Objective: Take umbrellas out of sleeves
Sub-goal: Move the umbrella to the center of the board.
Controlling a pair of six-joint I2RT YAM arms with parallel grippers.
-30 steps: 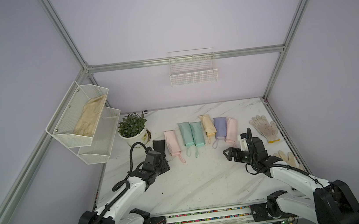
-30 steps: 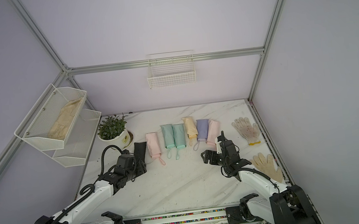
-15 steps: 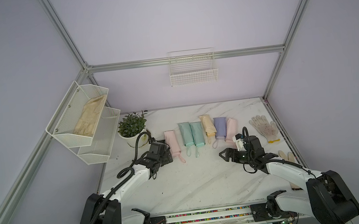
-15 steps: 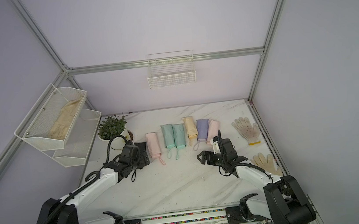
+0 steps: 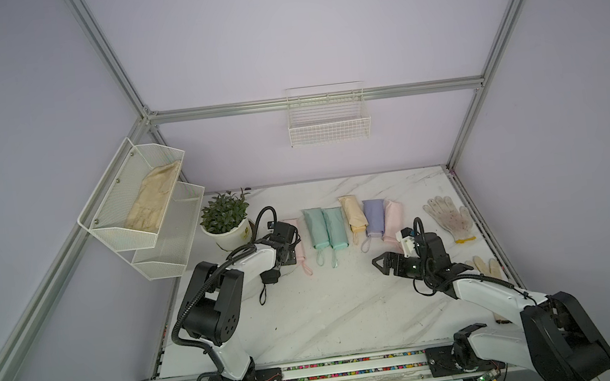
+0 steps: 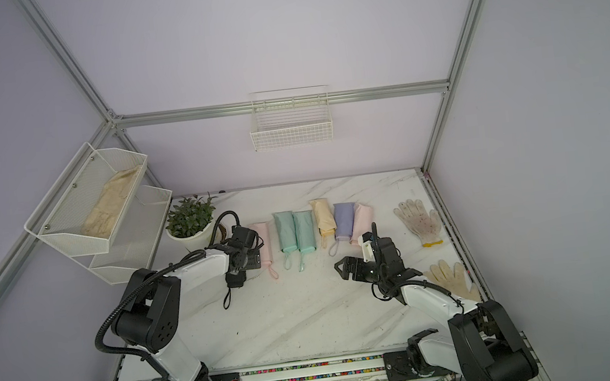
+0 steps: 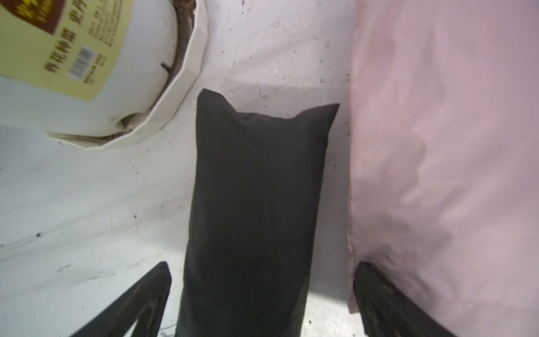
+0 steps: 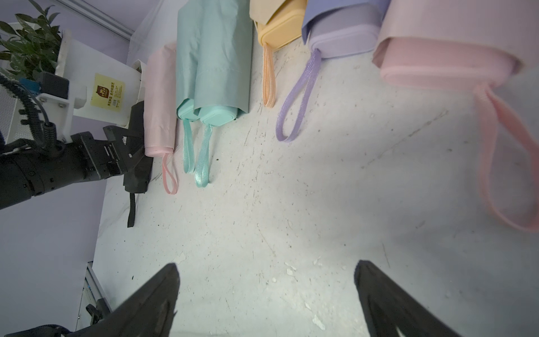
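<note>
My left gripper is first to pull the black sleeve's far end [image 7: 264, 132] toward the open space in front [image 5: 291, 302], because that end sits close between the pot and a pink sleeve.
A black sleeve [image 7: 256, 189] with its umbrella inside lies on the table beside the pot; its black handle [image 8: 134, 178] and strap stick out at the near end. My left gripper [image 7: 262, 267] is open and straddles it, with a gap on each side, as the left wrist view shows. To its right lie a pink [image 5: 296, 239], two mint [image 5: 315, 229] [image 5: 335, 229], a yellow [image 5: 353, 213], a lavender [image 5: 373, 217] and another pink [image 5: 393, 220] sleeved umbrella, handles toward me. My right gripper [image 5: 382, 264] [image 8: 267, 266] hangs open and empty over bare table, in front of them.
A potted plant [image 5: 227, 223] stands just left of the black sleeve. A white knit glove [image 5: 449, 218] and a beige glove [image 5: 486, 266] lie at the right edge. A two-tier mesh rack [image 5: 142, 218] hangs on the left wall and a wire basket [image 5: 329, 122] on the back wall.
My left gripper has moved away from me along the black sleeve and now stands wider open. The right gripper has shifted slightly left and stays open.
</note>
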